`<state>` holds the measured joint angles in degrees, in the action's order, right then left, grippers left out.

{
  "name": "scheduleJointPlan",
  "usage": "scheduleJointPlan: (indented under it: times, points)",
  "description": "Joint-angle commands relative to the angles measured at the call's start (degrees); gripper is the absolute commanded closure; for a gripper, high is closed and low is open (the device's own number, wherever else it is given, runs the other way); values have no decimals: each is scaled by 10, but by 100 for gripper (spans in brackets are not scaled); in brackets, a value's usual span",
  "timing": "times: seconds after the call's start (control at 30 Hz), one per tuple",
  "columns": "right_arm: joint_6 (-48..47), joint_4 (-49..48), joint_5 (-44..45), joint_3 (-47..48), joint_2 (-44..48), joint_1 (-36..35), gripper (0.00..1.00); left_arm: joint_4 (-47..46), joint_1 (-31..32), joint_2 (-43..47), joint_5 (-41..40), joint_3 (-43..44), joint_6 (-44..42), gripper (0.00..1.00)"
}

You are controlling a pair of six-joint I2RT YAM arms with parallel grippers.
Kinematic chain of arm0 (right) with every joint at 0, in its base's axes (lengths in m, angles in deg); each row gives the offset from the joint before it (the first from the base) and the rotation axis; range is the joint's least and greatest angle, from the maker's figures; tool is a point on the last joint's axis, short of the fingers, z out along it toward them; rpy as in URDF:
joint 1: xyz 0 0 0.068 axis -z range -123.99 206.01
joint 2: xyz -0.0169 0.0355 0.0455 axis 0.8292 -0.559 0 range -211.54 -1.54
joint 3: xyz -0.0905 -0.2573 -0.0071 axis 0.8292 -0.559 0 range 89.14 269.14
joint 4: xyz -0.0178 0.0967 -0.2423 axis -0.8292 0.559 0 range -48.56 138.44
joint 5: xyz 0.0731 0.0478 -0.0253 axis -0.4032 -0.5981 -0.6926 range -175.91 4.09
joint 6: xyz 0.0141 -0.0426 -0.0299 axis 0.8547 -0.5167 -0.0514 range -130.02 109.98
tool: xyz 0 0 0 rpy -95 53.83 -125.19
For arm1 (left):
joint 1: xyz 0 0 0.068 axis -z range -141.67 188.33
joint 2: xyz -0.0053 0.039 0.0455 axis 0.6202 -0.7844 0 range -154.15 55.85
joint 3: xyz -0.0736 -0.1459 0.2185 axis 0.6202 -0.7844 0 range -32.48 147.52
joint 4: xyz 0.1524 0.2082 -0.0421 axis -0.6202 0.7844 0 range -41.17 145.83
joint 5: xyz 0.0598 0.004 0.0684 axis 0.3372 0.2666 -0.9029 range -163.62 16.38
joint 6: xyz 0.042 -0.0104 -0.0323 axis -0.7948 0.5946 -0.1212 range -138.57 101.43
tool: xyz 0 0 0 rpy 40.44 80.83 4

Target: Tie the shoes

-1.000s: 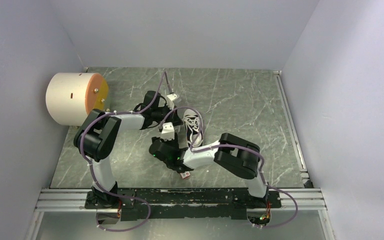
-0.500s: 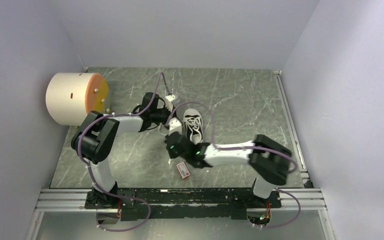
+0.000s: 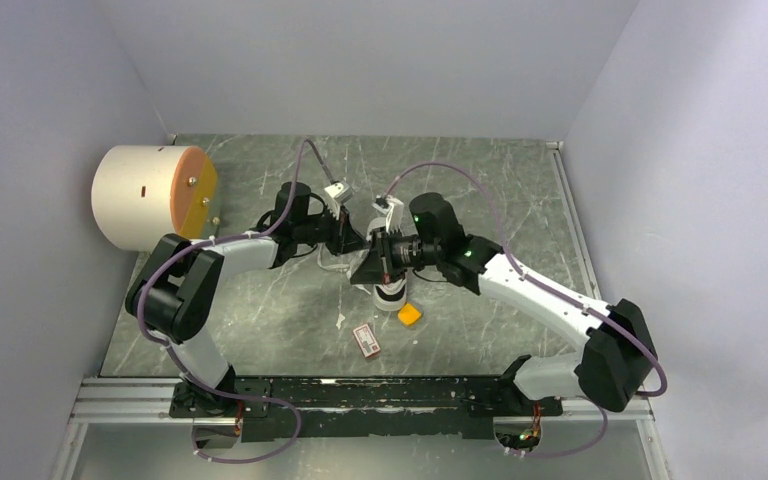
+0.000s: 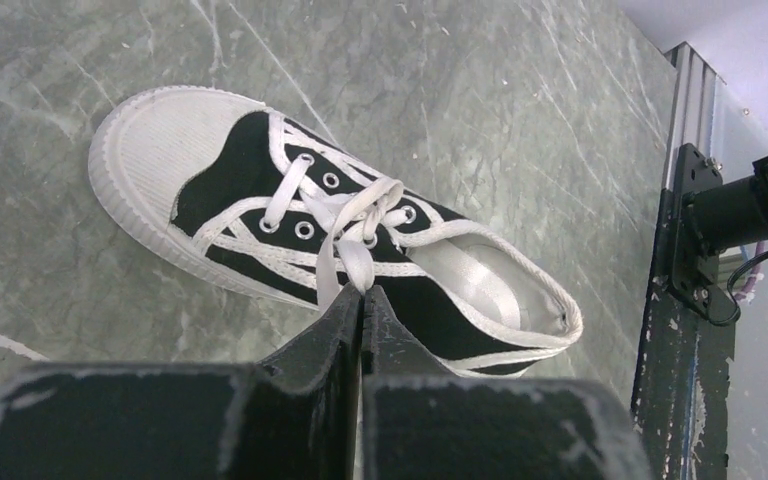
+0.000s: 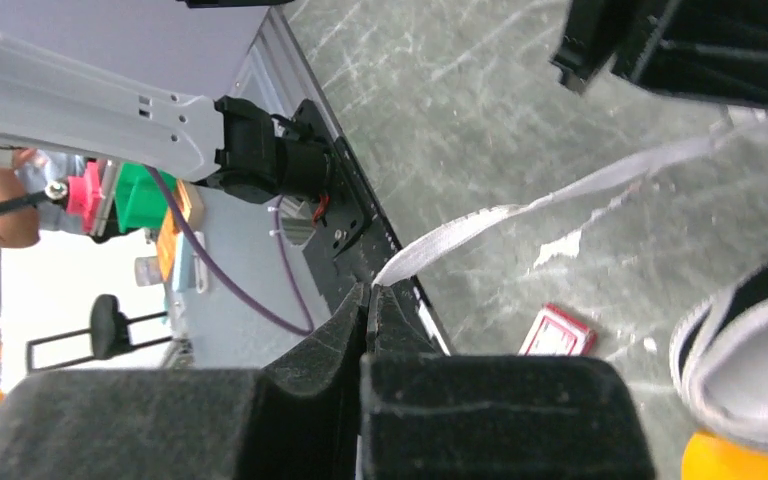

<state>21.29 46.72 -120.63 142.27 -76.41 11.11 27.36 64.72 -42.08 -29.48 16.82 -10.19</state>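
The robot's left gripper holds the lace loop (image 4: 356, 264) above the eyelets, so its right gripper should keep pulling the other lace's end across the shoe and let go over open tabletop (image 3: 457, 302).
The shoe (image 4: 260, 200) is a black-and-white low-top sneaker lying on the marbled tabletop, its white toe to the upper left in the left wrist view. My left gripper (image 4: 363, 292) is shut on a white lace (image 4: 350, 250) coming from the crossed laces at the eyelets. My right gripper (image 5: 371, 287) is shut on the end of another white lace (image 5: 520, 205), which runs taut toward the shoe (image 5: 750, 340). From above, the right (image 3: 368, 268) gripper is over the shoe (image 3: 390, 293) and hides much of it, while the left is at its left edge.
A small orange block (image 3: 410, 314) lies just right of the shoe's near end. A red-and-white card (image 3: 367, 339) lies closer to the arm bases. A large cream cylinder with an orange face (image 3: 150, 197) stands at the far left. Walls enclose three sides.
The right arm rose and turned, its gripper closed on a lace. The orange block is now uncovered.
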Motion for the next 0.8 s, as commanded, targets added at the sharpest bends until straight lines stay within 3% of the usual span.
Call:
scheduleJointPlan:
  times: [0.0,0.07,0.17,0.37,0.5,0.63,0.77]
  points:
    - [-19,208,-42,68,-5,21,100,-44,-2,13,21,-1,36,95]
    - [-38,286,-30,90,-2,25,100,-58,-2,9,23,2,53,95]
    - [-69,403,54,133,11,42,100,-84,-2,0,27,-2,78,95]
    - [-2,646,352,190,-25,76,100,-95,-1,-16,23,-4,107,95]
    - [72,636,496,160,-16,82,100,-99,-1,-22,11,-12,111,95]
    - [139,559,636,121,-5,90,100,-105,-1,-30,8,-13,117,95]
    - [167,478,681,65,-17,110,100,-93,-1,-43,11,5,115,95]
